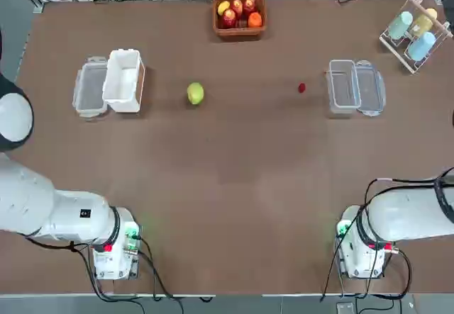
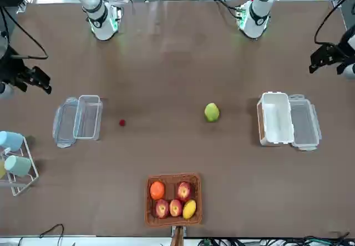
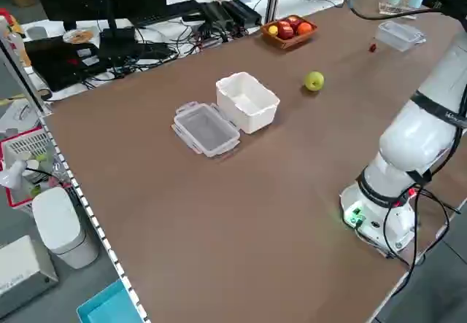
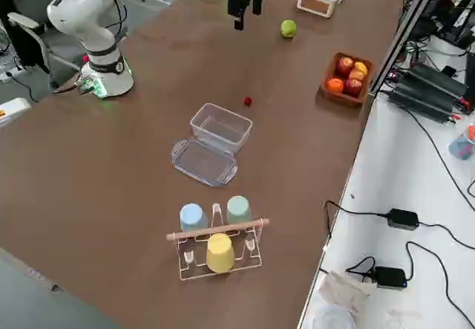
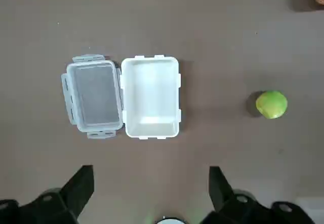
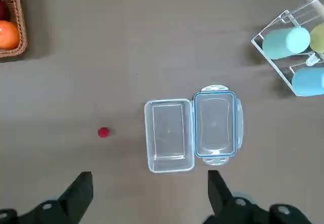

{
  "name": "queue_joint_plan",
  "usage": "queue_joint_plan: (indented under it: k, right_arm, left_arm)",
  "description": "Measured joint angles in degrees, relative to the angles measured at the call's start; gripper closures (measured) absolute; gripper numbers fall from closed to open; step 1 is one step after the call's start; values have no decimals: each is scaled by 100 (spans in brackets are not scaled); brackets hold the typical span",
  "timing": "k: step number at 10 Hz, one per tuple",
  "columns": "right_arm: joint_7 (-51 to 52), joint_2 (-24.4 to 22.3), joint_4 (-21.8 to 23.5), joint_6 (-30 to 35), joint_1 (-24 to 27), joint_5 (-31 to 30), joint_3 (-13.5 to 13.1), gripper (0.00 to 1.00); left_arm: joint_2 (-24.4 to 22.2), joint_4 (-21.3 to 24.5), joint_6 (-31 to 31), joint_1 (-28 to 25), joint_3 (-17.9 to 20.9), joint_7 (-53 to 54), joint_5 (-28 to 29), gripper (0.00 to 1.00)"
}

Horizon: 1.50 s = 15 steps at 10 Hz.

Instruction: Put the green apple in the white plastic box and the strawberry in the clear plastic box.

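The robot should expect the strawberry (image 2: pixel 122 123) to have a green leafy top hidden underneath when the robot lifts it, as the strawberry shows only a round red side.
The green apple (image 1: pixel 196 93) lies on the brown table, right of the open white plastic box (image 1: pixel 123 80). The tiny dark-red strawberry (image 1: pixel 301 87) rests just left of the clear plastic box (image 1: pixel 342 86). Both boxes hold nothing. My left gripper (image 5: pixel 151 169) hangs open high over the table, looking down on the white box (image 5: pixel 151 96) and the apple (image 5: pixel 272 104). My right gripper (image 6: pixel 149 174) is also open and raised, above the clear box (image 6: pixel 169 142) and the strawberry (image 6: pixel 103 132). Neither gripper touches anything.
A clear lid (image 1: pixel 90 87) lies against the white box's left side, and another lid (image 1: pixel 369 87) lies right of the clear box. A brown basket of fruit (image 1: pixel 240 15) stands at the far middle edge. A rack of cups (image 1: pixel 417 30) occupies the far right corner.
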<state>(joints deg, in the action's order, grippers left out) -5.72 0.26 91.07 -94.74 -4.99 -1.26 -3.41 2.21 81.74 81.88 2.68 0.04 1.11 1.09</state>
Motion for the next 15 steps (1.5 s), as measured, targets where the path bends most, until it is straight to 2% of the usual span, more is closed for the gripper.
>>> queue_joint_plan:
  k: [4, 9, 12, 14, 15]
  right_arm:
    - [-1, 0, 1, 6, -5, 0, 5, 0]
    - [-22, 203, 229, -250, -95, 460, 11, 0]
    - [-258, 584, 826, -1214, -501, 464, 29, 0]
    - [-310, 917, 1221, -1813, -723, 464, 33, 0]
    - [-399, 1108, 1402, -2161, -810, 464, 33, 0]
  left_arm:
    - [56, 1, 145, 44, -172, -11, -22, 0]
    - [422, 19, 399, 94, -910, -927, -246, 0]
    - [739, 291, 854, 131, -1404, -1788, -248, 0]
    - [795, 772, 1409, 227, -1776, -2493, -212, 0]
    - [847, 1001, 1666, 394, -1835, -2853, -166, 0]
